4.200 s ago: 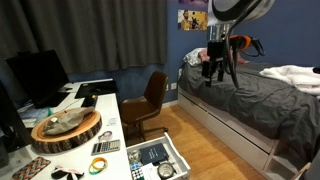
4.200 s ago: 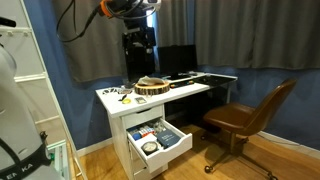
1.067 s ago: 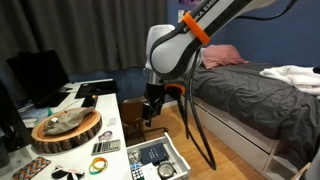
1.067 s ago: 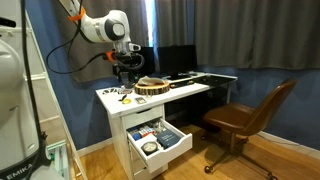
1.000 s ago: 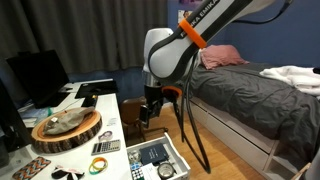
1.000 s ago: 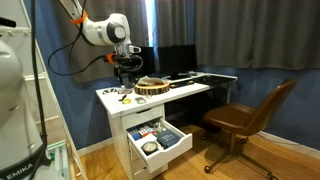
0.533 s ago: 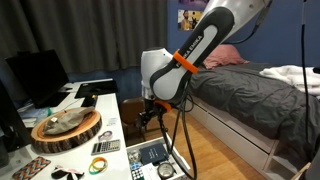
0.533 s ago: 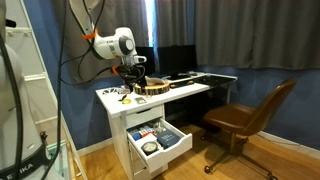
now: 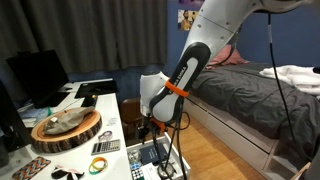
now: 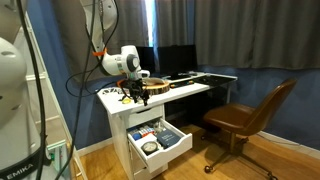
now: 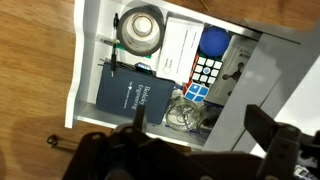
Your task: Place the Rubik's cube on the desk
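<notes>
My open fingers have their gap in line with the Rubik's cube [image 11: 202,80], which lies uncovered. My gripper keeps going down toward it until my fingers are on both sides of its white top [image 11: 207,70].
The Rubik's cube [image 11: 203,78], with red, white and blue squares showing, lies in the open drawer [image 11: 88,62] between a dark book [image 11: 135,93] and a blue ball [image 11: 213,42]. My gripper [image 11: 200,135] is open and empty, and hangs above the drawer with the cube between and ahead of its fingers. In both exterior views the gripper [image 9: 146,128] [image 10: 140,96] sits low over the open drawer [image 9: 170,151] [image 10: 176,146] at the end of the white desk [image 9: 106,108] [image 10: 190,90]. The cube is small but visible there.
The drawer also holds a round tape roll [image 11: 140,28] and a tangle of cables [image 11: 185,113]. On the desk stand a round wooden slab [image 9: 65,128], a calculator [image 9: 105,147] and a monitor [image 9: 38,75]. A brown chair [image 10: 245,118] and a grey bed [image 9: 250,100] stand nearby.
The arm has swung down from beside the desk. The gripper has dropped lower over the open drawer. It stays open and empty.
</notes>
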Controlling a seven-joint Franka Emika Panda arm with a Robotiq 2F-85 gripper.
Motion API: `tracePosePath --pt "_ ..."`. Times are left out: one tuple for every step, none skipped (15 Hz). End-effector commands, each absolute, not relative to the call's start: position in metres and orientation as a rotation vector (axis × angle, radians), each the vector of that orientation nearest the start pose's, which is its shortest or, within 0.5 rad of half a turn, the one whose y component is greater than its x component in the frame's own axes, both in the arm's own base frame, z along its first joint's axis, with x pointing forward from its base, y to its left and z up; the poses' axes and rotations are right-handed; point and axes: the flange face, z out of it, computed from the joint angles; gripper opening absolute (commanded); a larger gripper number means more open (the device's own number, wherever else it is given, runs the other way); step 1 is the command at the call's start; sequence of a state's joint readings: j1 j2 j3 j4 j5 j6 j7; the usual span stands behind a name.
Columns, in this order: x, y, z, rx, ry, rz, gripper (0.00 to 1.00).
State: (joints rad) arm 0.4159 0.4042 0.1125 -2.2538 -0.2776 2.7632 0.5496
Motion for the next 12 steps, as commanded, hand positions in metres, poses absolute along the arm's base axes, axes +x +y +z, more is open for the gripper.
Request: tracePosePath --pt "0.477 0.302 0.157 -3.097 -0.312 -0.250 1.00" --pt "0.479 0.303 0.147 -3.090 -0.309 -0.256 1.00" --pt "0.479 0.304 0.139 -3.081 -0.311 -0.256 1.00" --pt "0.478 0.305 0.136 -3.043 -0.306 -0.236 1.00" --pt "0.473 0.298 0.145 -3.082 -0.327 -0.232 1.00" --pt "0.473 0.300 0.139 -3.069 -0.320 -0.228 1.00" --pt "0.473 0.301 0.134 -3.065 -0.316 -0.223 1.00" --pt "0.474 0.301 0.133 -3.064 -0.315 -0.222 1.00" --pt "0.475 0.302 0.134 -3.063 -0.314 -0.225 1.00" --pt "0.476 0.302 0.134 -3.062 -0.313 -0.227 1.00" --pt "0.476 0.302 0.134 -3.061 -0.312 -0.228 1.00" --pt "0.478 0.303 0.127 -3.045 -0.324 -0.218 1.00"
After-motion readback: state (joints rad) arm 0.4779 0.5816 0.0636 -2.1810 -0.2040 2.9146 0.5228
